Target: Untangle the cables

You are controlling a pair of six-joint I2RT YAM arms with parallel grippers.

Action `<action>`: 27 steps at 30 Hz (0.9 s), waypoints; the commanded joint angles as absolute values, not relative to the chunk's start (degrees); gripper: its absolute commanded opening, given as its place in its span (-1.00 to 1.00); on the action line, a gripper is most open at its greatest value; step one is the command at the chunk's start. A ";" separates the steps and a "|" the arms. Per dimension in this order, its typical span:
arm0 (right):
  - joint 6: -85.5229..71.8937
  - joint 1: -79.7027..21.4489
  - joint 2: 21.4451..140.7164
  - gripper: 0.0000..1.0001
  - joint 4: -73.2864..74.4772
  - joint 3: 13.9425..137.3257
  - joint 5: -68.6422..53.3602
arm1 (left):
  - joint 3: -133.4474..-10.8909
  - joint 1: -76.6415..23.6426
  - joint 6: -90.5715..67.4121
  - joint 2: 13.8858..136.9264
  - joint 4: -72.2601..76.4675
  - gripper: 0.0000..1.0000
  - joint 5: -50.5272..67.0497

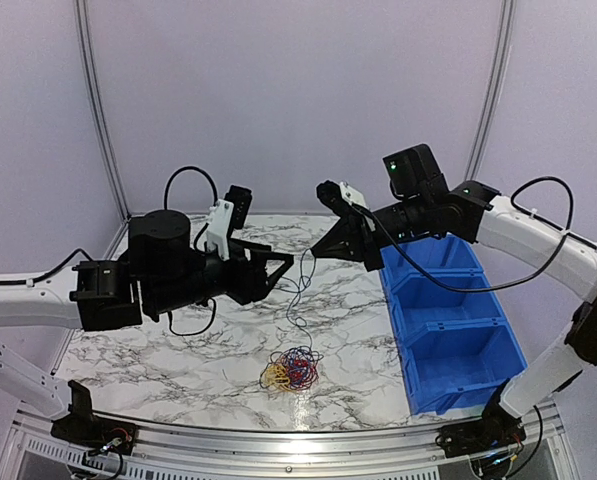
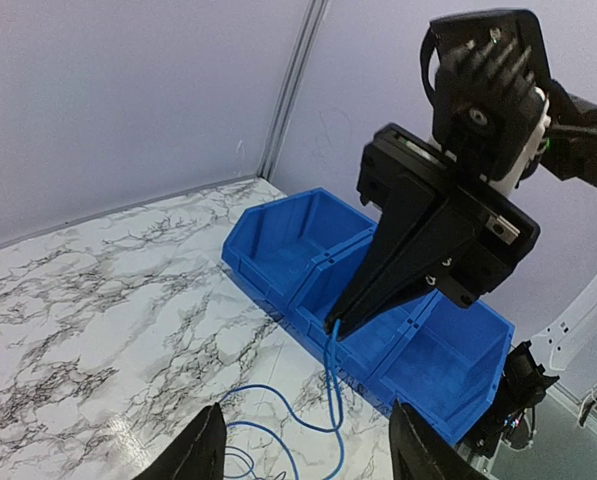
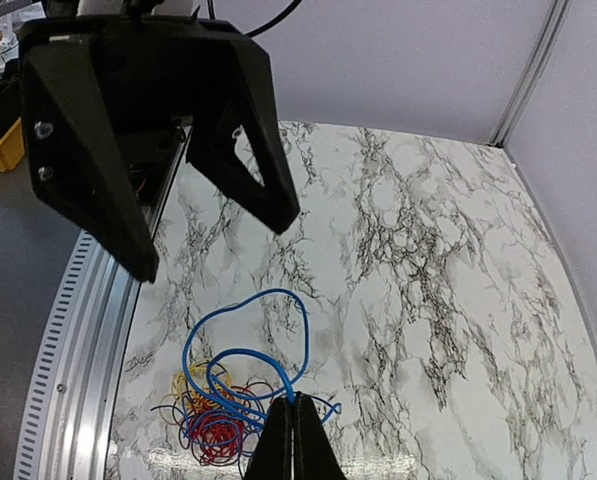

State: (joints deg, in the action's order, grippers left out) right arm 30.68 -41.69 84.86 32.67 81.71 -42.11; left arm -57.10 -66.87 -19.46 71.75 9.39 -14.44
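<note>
The blue wire's lower end (image 1: pixel 307 345) goes into the tangle, so next my right gripper passes the wire over and holds the tangle (image 1: pixel 295 369) while my left gripper pulls.
The cables (image 1: pixel 290 368) lie as a small tangle of yellow, red, blue and dark wires near the table's front; they also show in the right wrist view (image 3: pixel 213 420). A blue wire (image 1: pixel 300 290) rises from the tangle up to my right gripper (image 1: pixel 314 254), which is shut on its end above the table. The right wrist view shows the blue wire (image 3: pixel 268 365) looping up into the closed fingertips (image 3: pixel 294 420). My left gripper (image 1: pixel 283 262) is open and empty, facing the right gripper close by. In the left wrist view (image 2: pixel 308 450) the blue wire (image 2: pixel 332 385) hangs between its fingers.
A blue bin (image 1: pixel 448 320) with three compartments stands along the right side of the marble table (image 1: pixel 178 350); it also shows in the left wrist view (image 2: pixel 308 240). White walls close the back and sides. A metal rail (image 1: pixel 278 440) runs along the front edge.
</note>
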 commanded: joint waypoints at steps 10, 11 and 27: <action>31.48 -43.25 86.40 -1.00 33.48 85.70 -41.32 | -62.11 -66.42 -20.89 80.29 6.64 -0.19 -9.52; 31.47 -43.31 86.46 -1.00 33.48 85.62 -41.51 | -61.95 -66.15 -21.04 80.31 6.84 -0.33 -9.62; 27.51 -44.44 88.13 0.30 17.84 69.98 -32.23 | -53.09 -65.04 -22.26 66.93 8.80 -1.00 -26.72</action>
State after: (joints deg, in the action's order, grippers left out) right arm 29.30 -42.92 86.41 24.49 74.13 -36.82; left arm -55.86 -65.56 -21.71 72.71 7.84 -18.41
